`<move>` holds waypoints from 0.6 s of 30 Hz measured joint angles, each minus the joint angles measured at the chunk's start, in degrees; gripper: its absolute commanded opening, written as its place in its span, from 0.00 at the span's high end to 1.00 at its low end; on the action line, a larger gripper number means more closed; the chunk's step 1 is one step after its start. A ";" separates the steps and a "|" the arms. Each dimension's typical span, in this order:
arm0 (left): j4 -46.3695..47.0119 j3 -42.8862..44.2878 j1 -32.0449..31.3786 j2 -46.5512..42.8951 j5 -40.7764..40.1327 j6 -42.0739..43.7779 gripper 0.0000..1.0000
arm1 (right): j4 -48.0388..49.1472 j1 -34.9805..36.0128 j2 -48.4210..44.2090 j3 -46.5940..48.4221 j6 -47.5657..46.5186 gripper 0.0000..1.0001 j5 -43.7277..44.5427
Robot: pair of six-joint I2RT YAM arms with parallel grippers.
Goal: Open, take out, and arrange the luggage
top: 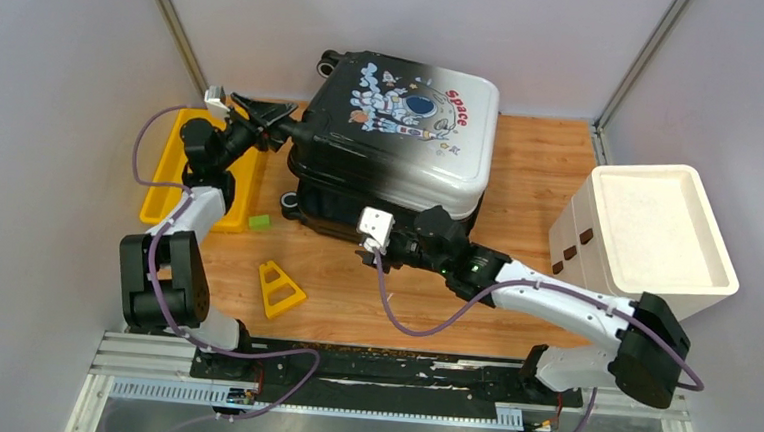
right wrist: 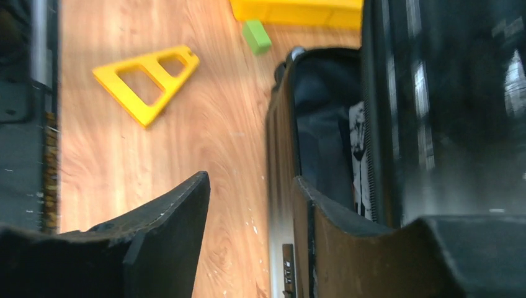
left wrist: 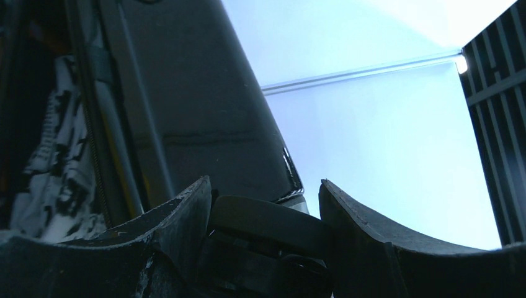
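Observation:
The lid's front edge (top: pixel 369 191) sits clear of the lower shell, so my left gripper should keep the lid's corner (top: pixel 308 133) held up until my right gripper supports the lid.
The luggage (top: pixel 404 117) lies at the back of the table with its astronaut-print lid raised a little above the lower shell. My left gripper (top: pixel 282 122) is at the lid's left corner. In the left wrist view its jaws (left wrist: pixel 263 183) close on a dark wheel at the lid's corner (left wrist: pixel 267 217), with the lid (left wrist: pixel 186 112) above. My right gripper (top: pixel 364 253) is open at the front wall. In the right wrist view it (right wrist: pixel 251 177) straddles the lower shell's wall (right wrist: pixel 282 161), one finger inside. Black-and-white cloth (right wrist: pixel 358 155) shows inside.
A yellow tray (top: pixel 175 168) stands left of the luggage, with a green block (top: pixel 259 223) beside it. A yellow triangular frame (top: pixel 280 290) lies on the wood near the left arm. A white bin (top: pixel 657 233) stands at the right edge.

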 measured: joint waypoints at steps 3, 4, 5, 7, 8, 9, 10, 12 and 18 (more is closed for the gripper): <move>-3.67 3.76 -0.68 -0.66 -0.15 0.81 0.38 | 0.31 0.07 4.48 0.13 -3.21 0.65 3.87; -4.96 4.90 -0.81 -0.66 -0.15 1.03 0.37 | 0.42 0.07 5.75 0.13 -4.37 0.66 5.38; -6.29 5.95 -0.87 -0.66 -0.24 1.36 0.37 | 0.68 0.09 6.67 0.13 -5.18 0.68 6.69; -8.70 7.48 -0.90 -0.66 -0.31 1.97 0.37 | 2.25 0.09 8.68 0.13 -7.58 0.71 10.19; -9.49 7.98 -0.90 -0.66 -0.37 2.23 0.37 | 3.08 0.07 9.42 0.13 -8.66 0.73 11.50; -10.47 8.48 -0.90 -0.66 -0.42 2.49 0.37 | 4.15 0.07 10.19 0.11 -9.84 0.73 12.96; -11.65 9.03 -0.92 -0.66 -0.44 2.71 0.37 | 5.68 0.09 10.99 0.04 -11.13 0.74 14.58; -12.92 9.77 -0.92 -0.66 -0.57 2.99 0.36 | 9.31 0.07 12.76 -0.17 -13.75 0.75 17.88; -16.37 11.91 -1.03 -0.66 -0.52 4.04 0.35 | 18.58 -1.11 18.27 -0.61 -20.81 0.75 25.90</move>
